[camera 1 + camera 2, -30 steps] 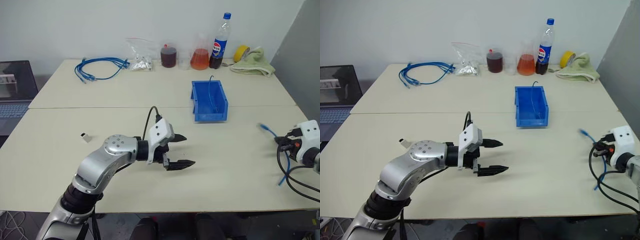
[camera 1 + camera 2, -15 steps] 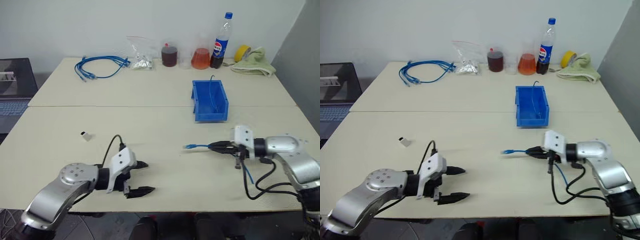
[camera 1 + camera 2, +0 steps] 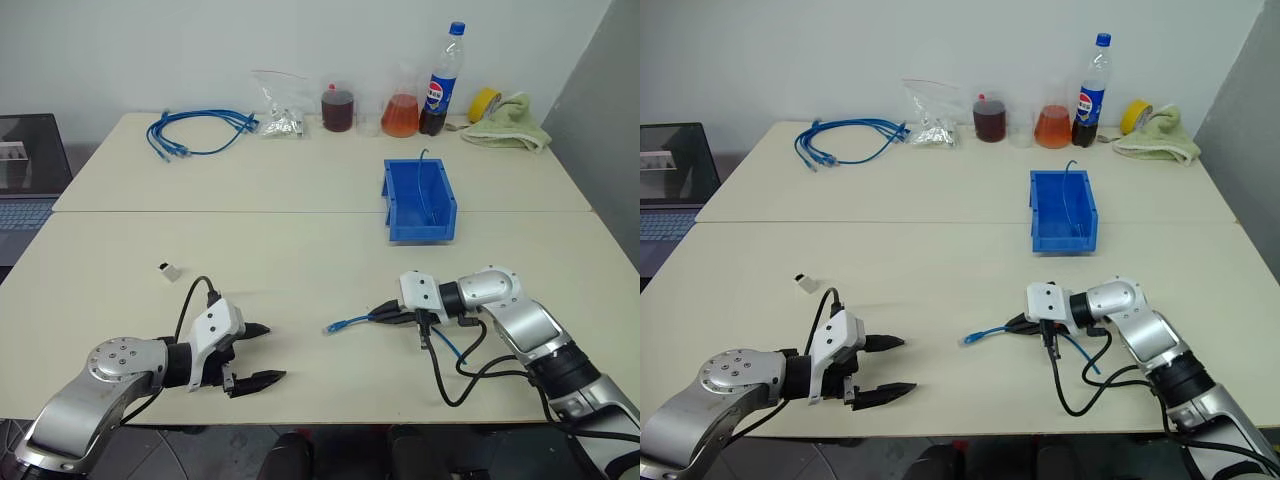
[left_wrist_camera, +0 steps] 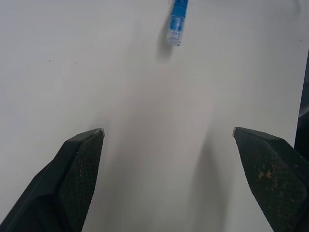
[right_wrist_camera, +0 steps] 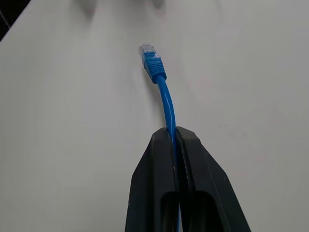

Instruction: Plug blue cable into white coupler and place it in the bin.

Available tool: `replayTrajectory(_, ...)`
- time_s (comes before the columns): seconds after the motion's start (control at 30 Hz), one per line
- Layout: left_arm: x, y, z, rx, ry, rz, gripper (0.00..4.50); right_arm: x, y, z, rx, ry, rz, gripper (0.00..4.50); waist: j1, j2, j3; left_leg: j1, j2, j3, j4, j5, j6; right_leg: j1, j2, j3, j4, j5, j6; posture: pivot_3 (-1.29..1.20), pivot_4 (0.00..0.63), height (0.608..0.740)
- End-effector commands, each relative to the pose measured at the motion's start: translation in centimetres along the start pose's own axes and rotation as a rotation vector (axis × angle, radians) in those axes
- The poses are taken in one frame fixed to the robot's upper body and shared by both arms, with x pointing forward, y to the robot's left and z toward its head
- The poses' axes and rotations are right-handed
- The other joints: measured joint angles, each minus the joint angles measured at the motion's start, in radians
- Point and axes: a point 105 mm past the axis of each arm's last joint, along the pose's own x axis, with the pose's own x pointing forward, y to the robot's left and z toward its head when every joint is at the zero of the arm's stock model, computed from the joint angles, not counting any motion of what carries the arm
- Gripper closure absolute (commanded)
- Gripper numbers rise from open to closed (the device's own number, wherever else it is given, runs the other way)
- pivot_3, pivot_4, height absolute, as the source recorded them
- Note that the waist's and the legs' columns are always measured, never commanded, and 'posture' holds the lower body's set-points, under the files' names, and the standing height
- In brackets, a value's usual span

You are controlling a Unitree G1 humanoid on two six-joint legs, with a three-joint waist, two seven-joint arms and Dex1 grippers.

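The tail (image 3: 447, 342) runs out almost straight behind my right gripper. I expect the blue cable (image 3: 350, 322) to keep a springy curve when I move its clear plug.
My right gripper (image 3: 381, 315) is shut on the blue cable (image 3: 350, 322), whose clear plug (image 5: 146, 50) sticks out toward the table's left, just above the surface; the cable's tail (image 3: 452, 348) hangs behind the wrist. The left gripper (image 3: 262, 353) stands open near the front edge, empty, its two fingers (image 4: 77, 159) spread wide, with the plug (image 4: 175, 30) a short way ahead of it. The white coupler (image 3: 170, 270) lies on the table at the left, apart from both grippers. Toward the back right sits the blue bin (image 3: 419, 201) with a thin cable end in it.
A coiled bundle of blue cables (image 3: 195, 134) lies at the back left. Along the back edge stand a plastic bag (image 3: 280, 110), jars of dark and orange liquid (image 3: 400, 116), a cola bottle (image 3: 441, 82), yellow tape and a green cloth (image 3: 508, 124). A laptop (image 3: 25, 170) sits left of the table.
The right gripper swung in from the table's right side toward the middle, carrying the cable with its plug pointing left. The left gripper drew back toward the front left edge, still open.
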Motion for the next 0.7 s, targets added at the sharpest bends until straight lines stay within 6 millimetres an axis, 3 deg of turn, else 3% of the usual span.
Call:
replayTrajectory(0.03,-0.2,0.1,0.5,0.036,-0.005,-0.001,0.00,0.5,-0.7,1.1,-0.038,-0.017,0.008,4.47,0.000,0.000,0.000,0.000,0.000,0.000,0.000,0.000,0.000,0.000,0.000,0.000,0.000,0.000,0.000,0.00,0.150,0.740)
replayTrajectory(0.1,0.0,0.2,0.5,0.037,-0.007,-0.002,0.00,0.9,-0.6,1.5,-0.042,-0.035,0.017,4.47,0.000,0.000,0.000,0.000,0.000,0.000,0.000,0.000,0.000,0.000,0.000,0.000,0.000,0.000,0.000,0.00,0.150,0.740)
replayTrajectory(0.27,0.3,0.0,0.4,0.036,-0.013,-0.008,0.00,1.7,-0.4,1.8,-0.048,-0.055,0.035,3.43,0.000,0.000,0.000,0.000,0.000,0.000,0.000,0.000,0.000,-0.001,0.000,0.000,0.000,0.000,0.000,0.00,0.150,0.740)
replayTrajectory(0.43,0.5,-0.1,0.4,0.034,-0.021,-0.010,0.00,1.6,-0.4,1.5,-0.053,-0.051,0.033,2.07,0.000,0.000,0.000,0.000,0.000,0.000,0.000,0.000,0.000,-0.001,0.000,0.000,0.000,0.000,0.000,0.00,0.150,0.740)
replayTrajectory(0.57,1.0,-0.1,0.6,0.045,-0.033,-0.013,0.00,0.7,-0.9,1.9,-0.041,-0.059,0.011,1.03,0.000,0.000,0.000,0.000,0.000,0.000,0.000,0.000,0.000,-0.001,0.000,0.000,0.001,0.000,0.000,0.00,0.150,0.740)
replayTrajectory(0.7,2.2,-0.2,1.0,0.047,-0.056,-0.018,0.00,-2.2,-0.7,3.3,0.050,-0.096,-0.016,0.04,0.004,0.001,0.001,-0.001,0.000,0.000,0.001,0.000,0.000,-0.001,0.000,0.000,0.001,0.000,0.000,0.00,0.150,0.740)
